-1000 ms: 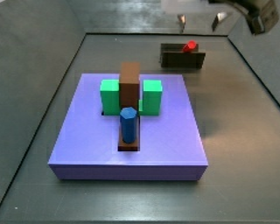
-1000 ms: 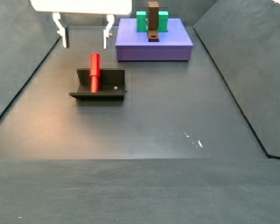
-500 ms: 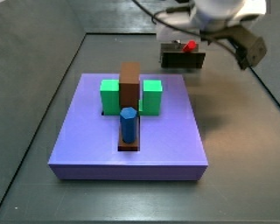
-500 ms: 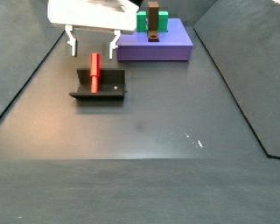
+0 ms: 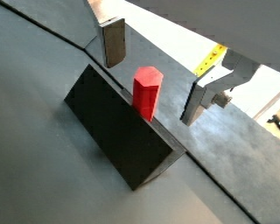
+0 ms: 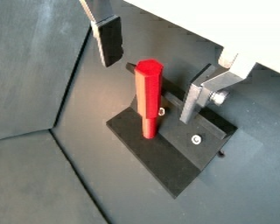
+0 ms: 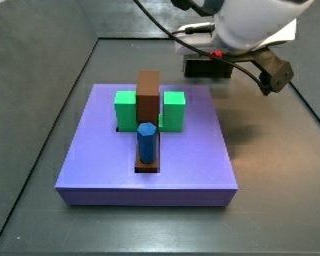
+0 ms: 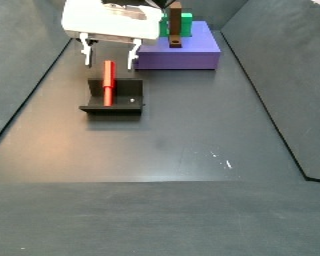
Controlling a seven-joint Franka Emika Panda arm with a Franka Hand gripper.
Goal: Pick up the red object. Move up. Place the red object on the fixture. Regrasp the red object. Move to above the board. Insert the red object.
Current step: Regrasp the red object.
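Observation:
I expect the red object point(image 5: 149, 91) to come loose and show a hidden lower length when I lift it, because it goes out of sight at the dark fixture's edge point(image 5: 145, 117).
The red object point(image 8: 108, 83) is a slim red peg that stands leaning on the dark fixture point(image 8: 116, 102). It shows in both wrist views point(image 5: 147, 90) point(image 6: 147, 96) on the fixture point(image 5: 116, 131) point(image 6: 178, 156). My gripper point(image 8: 108, 58) is open just above the peg, with one silver finger on each side of the peg's upper end and not touching it point(image 5: 154, 74) point(image 6: 152, 74). In a side view the gripper point(image 7: 243, 62) hides part of the peg and part of the fixture point(image 7: 203, 68). The purple board point(image 7: 149, 155) lies apart from them.
On the board stand two green blocks point(image 7: 125, 110), a brown bar point(image 7: 148, 98) and an upright blue peg point(image 7: 145, 143). The board also shows behind the gripper in a side view point(image 8: 190, 52). Dark walls bound the grey floor point(image 8: 176, 140).
My gripper has come down and over to the fixture. Its open fingers now stand on either side of the red peg's upper end. The peg has not moved.

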